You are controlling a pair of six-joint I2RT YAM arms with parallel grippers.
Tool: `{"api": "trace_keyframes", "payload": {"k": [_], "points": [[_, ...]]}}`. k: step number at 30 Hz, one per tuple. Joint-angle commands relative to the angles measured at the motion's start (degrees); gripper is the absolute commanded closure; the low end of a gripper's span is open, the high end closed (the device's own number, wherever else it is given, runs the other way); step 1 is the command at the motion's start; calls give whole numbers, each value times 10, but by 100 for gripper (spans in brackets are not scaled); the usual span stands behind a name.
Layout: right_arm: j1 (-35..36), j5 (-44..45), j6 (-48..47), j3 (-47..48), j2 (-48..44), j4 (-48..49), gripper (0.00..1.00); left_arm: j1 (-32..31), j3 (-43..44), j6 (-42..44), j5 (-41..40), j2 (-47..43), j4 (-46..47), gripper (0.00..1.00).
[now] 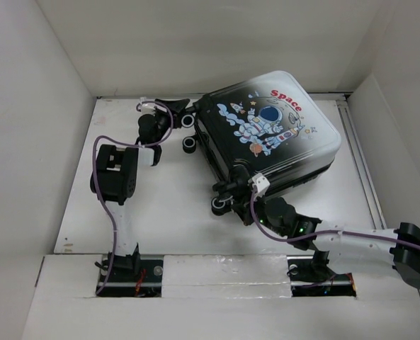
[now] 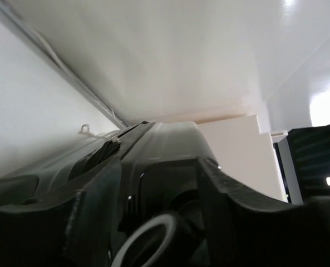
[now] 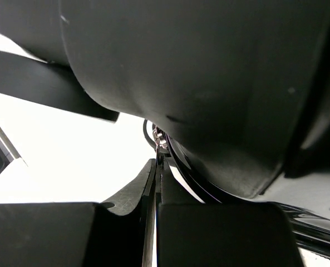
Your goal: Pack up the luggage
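Observation:
My left gripper's fingers have the white-rimmed wheel (image 2: 156,240) low and tilted between them, so I should open them, back off and close squarely around the wheel's sides (image 1: 188,121) before I move the luggage.
The luggage (image 1: 273,131) lies closed at the back of the table, its astronaut and red "Space" print facing up and its black wheels toward the left. My left gripper (image 1: 180,112) is at its back-left corner. In the left wrist view its fingers (image 2: 92,206) stand apart on either side of a white-rimmed wheel (image 2: 148,242), under the dark shell (image 2: 159,144). My right gripper (image 1: 232,185) is at the front-left corner. In the right wrist view it (image 3: 158,167) is shut on a thin metal zipper pull (image 3: 159,142), just under the shell (image 3: 181,72).
White walls enclose the table on the left, back and right. A raised white ledge (image 1: 224,273) runs along the near edge by the arm bases. Two more wheels (image 1: 189,144) (image 1: 219,205) stick out on the luggage's left side.

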Motion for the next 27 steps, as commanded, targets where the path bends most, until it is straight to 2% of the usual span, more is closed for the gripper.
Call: {"api": "trace_keyframes", "payload": {"k": [1,3,4,7,8,11,14,17,18,19,20,21,23,25,27], "points": [[7,-57,4,15,-15,40,100,-13,31,-6,9,0,36,51],[7,-51,4,15,-15,35,100,-13,31,-6,9,0,35,63],[7,-51,4,15,-20,35,100,-13,31,-13,9,6,41,74],[7,-45,4,15,-20,29,100,-13,20,-28,9,6,48,96],[7,-40,4,21,-20,23,100,-13,14,-28,9,0,56,100],[-1,-28,4,26,-26,5,100,-13,-11,-34,4,-14,85,100],[-41,-56,4,26,-40,5,100,-7,-34,-45,4,-31,107,100],[-73,-90,-6,14,-66,-6,100,-7,-34,-45,34,-31,91,100],[-74,-90,-12,14,-79,-6,100,-7,-34,-45,34,-31,83,98],[-74,-95,-12,14,-84,-11,100,-7,-43,-45,34,-31,83,88],[-79,-95,-12,14,-84,-17,100,0,-51,-45,34,-31,90,76],[-79,-95,-12,14,-84,-17,100,8,-67,-45,34,-31,95,54],[-79,-100,-12,14,-90,-23,100,17,-84,-68,39,-31,129,36],[-79,-100,-12,14,-85,-23,100,25,-98,-79,45,-26,162,24],[-79,-111,-12,14,-77,-23,100,25,-104,-86,51,-21,178,20]]}}
